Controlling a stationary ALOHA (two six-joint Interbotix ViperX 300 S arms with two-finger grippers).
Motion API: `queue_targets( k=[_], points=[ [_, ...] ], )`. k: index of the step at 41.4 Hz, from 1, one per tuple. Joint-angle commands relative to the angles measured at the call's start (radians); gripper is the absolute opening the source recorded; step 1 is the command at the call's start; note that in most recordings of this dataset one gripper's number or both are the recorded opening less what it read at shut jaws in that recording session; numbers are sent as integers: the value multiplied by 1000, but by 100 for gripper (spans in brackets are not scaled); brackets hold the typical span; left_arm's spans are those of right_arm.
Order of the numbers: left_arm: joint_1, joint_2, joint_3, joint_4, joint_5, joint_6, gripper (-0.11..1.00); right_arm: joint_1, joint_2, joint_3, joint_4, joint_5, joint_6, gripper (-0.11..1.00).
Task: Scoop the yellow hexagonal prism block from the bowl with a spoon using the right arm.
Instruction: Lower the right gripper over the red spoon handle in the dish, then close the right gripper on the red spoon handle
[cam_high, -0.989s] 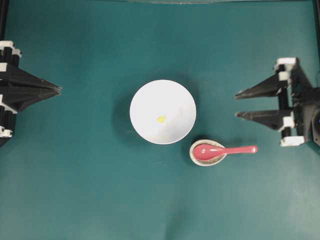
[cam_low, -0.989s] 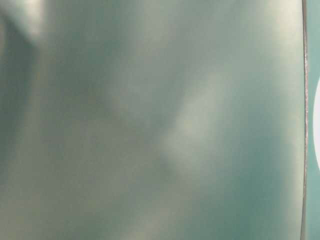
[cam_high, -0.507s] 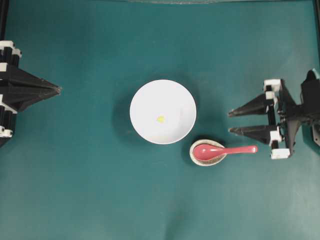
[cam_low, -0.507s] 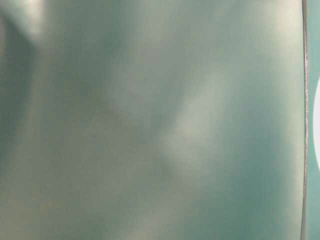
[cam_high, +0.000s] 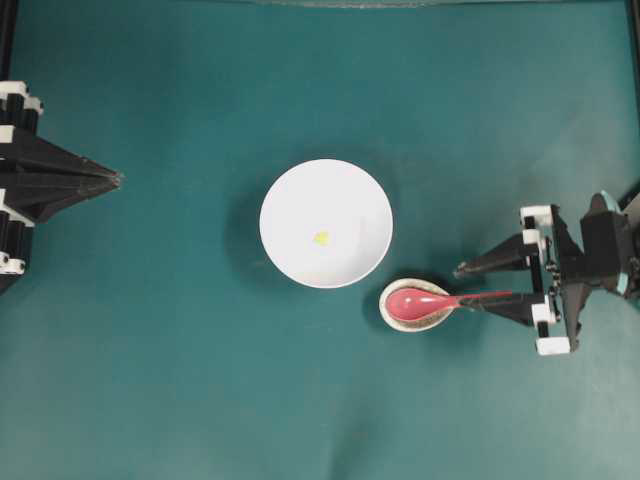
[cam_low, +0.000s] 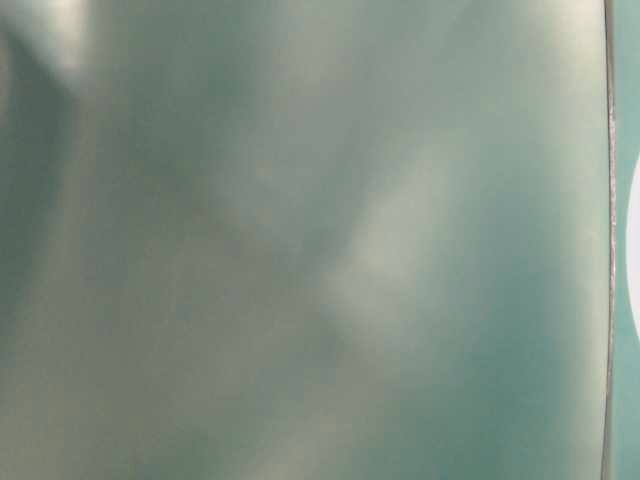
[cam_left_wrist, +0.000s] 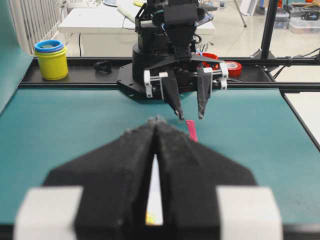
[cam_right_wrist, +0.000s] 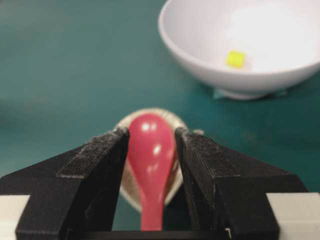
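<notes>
The yellow block stands away from the white bowl's side, so I expect it to slide forward once I push the pink-red spoon against it.
The white bowl stands mid-table with the tiny yellow block inside it. The pink-red spoon rests with its scoop in a small speckled dish, handle pointing right. My right gripper is open with its fingers on either side of the handle. In the right wrist view the spoon lies between the spread jaws of the right gripper, and the bowl and block sit beyond. My left gripper is shut at the left edge.
The left wrist view looks past the shut left gripper to the right gripper and the spoon handle. A yellow cup stands off the table behind. The table-level view is mostly a blur.
My right gripper has moved toward the view's lower edge and slightly left, coming down over the spoon handle, still open. The left arm, bowl and block have not moved.
</notes>
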Motion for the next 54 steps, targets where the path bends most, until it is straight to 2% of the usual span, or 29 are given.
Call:
queue_targets(
  k=[1, 18, 31, 54],
  points=[
    [0, 5, -18, 2, -3, 2, 0, 26, 15, -5, 14, -18, 0, 50],
    [2, 5, -18, 2, -3, 2, 0, 54, 103, 3, 20, -20, 58, 50],
    [2, 5, -18, 2, -3, 0, 0, 54, 175, -8, 21, -72, 60, 50],
    [2, 8, -17, 2, -3, 2, 0, 55, 241, -18, 21, -80, 60, 49]
  ],
)
